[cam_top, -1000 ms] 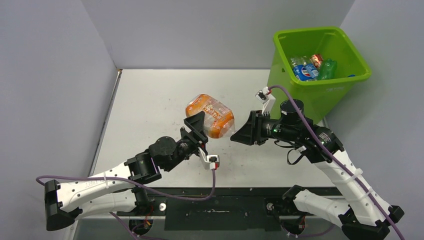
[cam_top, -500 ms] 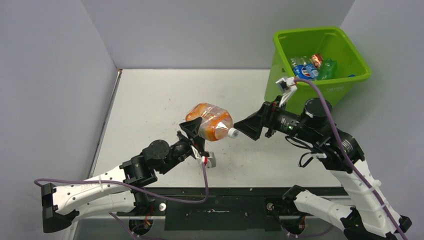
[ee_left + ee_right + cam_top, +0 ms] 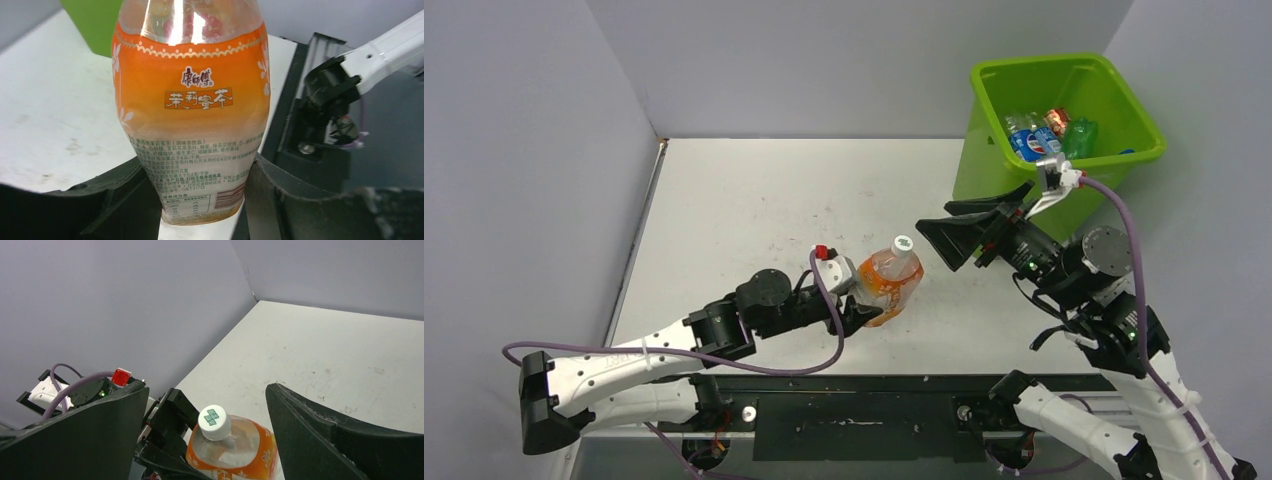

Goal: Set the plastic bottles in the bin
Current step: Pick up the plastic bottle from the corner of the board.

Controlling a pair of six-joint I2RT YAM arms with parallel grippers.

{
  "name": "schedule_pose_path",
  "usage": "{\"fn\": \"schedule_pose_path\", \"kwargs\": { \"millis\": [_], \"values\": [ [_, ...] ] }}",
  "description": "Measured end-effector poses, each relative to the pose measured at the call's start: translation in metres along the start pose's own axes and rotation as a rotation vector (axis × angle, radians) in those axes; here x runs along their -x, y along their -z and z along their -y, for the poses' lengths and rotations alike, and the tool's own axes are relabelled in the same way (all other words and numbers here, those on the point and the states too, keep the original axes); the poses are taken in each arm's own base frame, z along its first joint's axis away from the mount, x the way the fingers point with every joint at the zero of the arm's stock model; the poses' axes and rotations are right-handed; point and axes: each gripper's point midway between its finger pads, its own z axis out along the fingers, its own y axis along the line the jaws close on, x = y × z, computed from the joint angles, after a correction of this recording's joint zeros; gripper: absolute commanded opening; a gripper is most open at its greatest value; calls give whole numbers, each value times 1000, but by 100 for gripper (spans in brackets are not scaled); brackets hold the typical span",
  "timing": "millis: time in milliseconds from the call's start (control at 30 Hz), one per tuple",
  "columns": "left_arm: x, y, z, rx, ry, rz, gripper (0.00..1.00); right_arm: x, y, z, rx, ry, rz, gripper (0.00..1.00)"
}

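Observation:
The bottle's lower end (image 3: 880,306) is in my left gripper, far from the bin, so my right gripper should take the bottle by its end with the cap (image 3: 902,249) and carry the bottle over.
A crushed clear bottle (image 3: 890,284) with an orange label and a white cap (image 3: 903,243) stands upright just off the table. My left gripper (image 3: 861,306) is shut on its lower end. In the left wrist view the bottle (image 3: 192,100) fills the middle, and the two black fingers (image 3: 117,200) of my left gripper (image 3: 200,200) press on its base from either side. My right gripper (image 3: 944,232) hangs open just right of the cap, touching nothing. From the right wrist, the bottle (image 3: 235,450) sits below and between that open gripper (image 3: 207,387). The lime-green bin (image 3: 1036,65) stands at the back right.
Several bottles (image 3: 1036,140) with blue, red and green colours lie inside the bin. Grey walls close off the left, back and right sides of the table (image 3: 744,200). A corner of the bin (image 3: 92,20) shows behind the bottle in the left wrist view.
The left gripper turned the bottle from lying sideways to cap-up and carried it nearer and rightward. The right gripper went from shut to open and drew back toward the bin.

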Motion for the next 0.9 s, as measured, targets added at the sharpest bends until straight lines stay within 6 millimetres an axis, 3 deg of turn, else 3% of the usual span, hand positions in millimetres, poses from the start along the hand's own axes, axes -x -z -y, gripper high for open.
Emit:
{"fn": "schedule_pose_path", "kwargs": {
  "millis": [133,300,333,533,633,700,733,767,800,833,900],
  "values": [
    [-1,-9,10,-34,146,-24,22,-12,-20,2,24,0,-53,94],
    [17,-14,16,-55,234,1,21,-40,-41,15,2,6,-159,99],
    [19,-14,16,-56,240,5,21,-45,-44,19,-9,7,-180,95],
    [21,-14,17,-56,263,9,21,-62,-44,30,-39,20,-245,64],
    [19,-14,17,-53,266,2,20,-64,-43,29,-32,27,-254,42],
    [17,-13,16,-48,267,-7,22,-66,-43,25,-12,31,-265,20],
    [16,-13,16,-45,268,-10,31,-67,-42,24,-4,33,-271,9],
    [16,-13,16,-45,271,-13,49,-69,-42,25,-4,44,-276,6],
    [15,-13,16,-44,278,-15,71,-70,-42,27,-8,56,-284,5],
    [15,-13,16,-44,280,-16,99,-70,-42,27,-10,59,-289,5],
    [20,-14,13,-38,255,6,96,-68,-43,29,-28,71,-308,5]
  ]
}}
